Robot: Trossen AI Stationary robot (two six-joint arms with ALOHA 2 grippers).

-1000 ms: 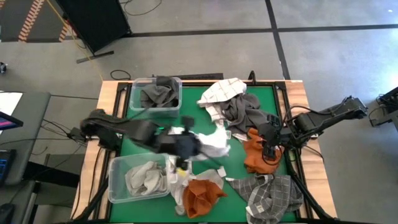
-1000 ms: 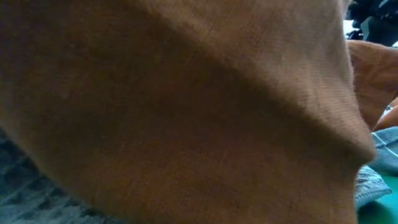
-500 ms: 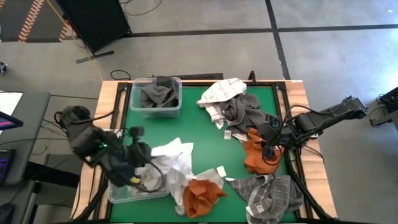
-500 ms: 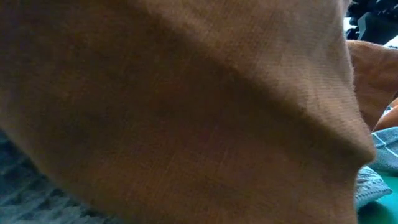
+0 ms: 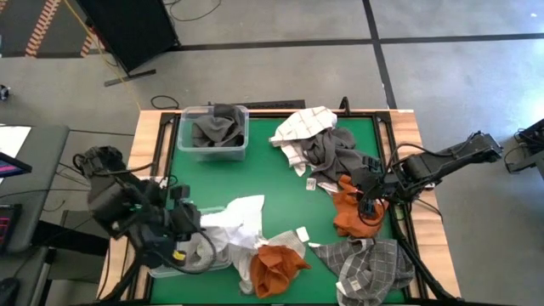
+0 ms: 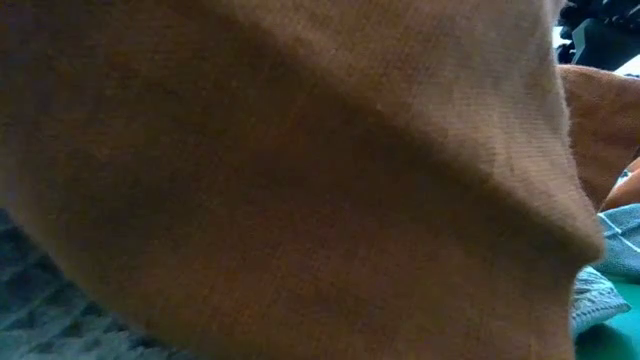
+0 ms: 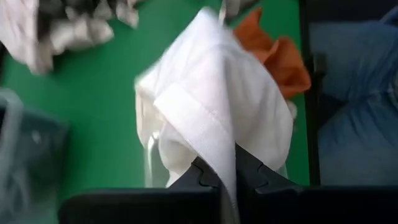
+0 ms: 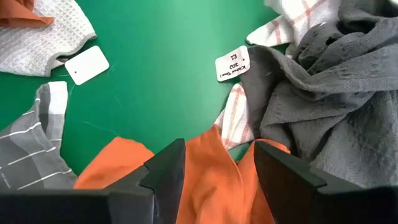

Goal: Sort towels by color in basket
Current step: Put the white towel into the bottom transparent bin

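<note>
My left gripper is holding the white towel's hemmed edge (image 7: 202, 127) above the clear bin of cream towels (image 5: 201, 253). I go on lowering the edge until it is inside the bin.
My left gripper (image 5: 195, 231) is shut on a white towel (image 5: 242, 217) and hovers over the near-left clear bin (image 5: 161, 265), which holds cream towels. My right gripper (image 5: 367, 207) stands open over an orange towel (image 5: 350, 217) at the table's right; a fold of the towel rises between its fingers (image 8: 214, 168). A second orange towel (image 5: 276, 265) and a grey checked towel (image 5: 370, 268) lie near the front edge. A dark grey towel (image 5: 331, 153) and a white orange-checked towel (image 5: 304, 124) lie at the back. The far-left bin (image 5: 183, 144) holds a dark grey towel (image 5: 217, 129). My left gripper pinches the white towel's hemmed edge (image 7: 214, 149) between its two fingers, which slant downward. From the hold the cloth runs toward the table's middle, where its other end (image 5: 248, 208) lies on the green mat. Of my right gripper I cannot tell whether its fingers touch the orange fold.
Orange cloth (image 6: 300, 180) right in front of the low camera fills nearly the whole low view. Paper tags (image 8: 87, 64) lie on the green mat (image 5: 272, 170), which shows bare in the middle. A person's blue-clad legs (image 7: 354, 93) show beyond the table's edge.
My left gripper has swung from the table's middle toward the left edge and the near-left bin, rolling as it went, still shut on the white towel. The towel's held end has been drawn over toward the bin while its other end trails on the mat.
</note>
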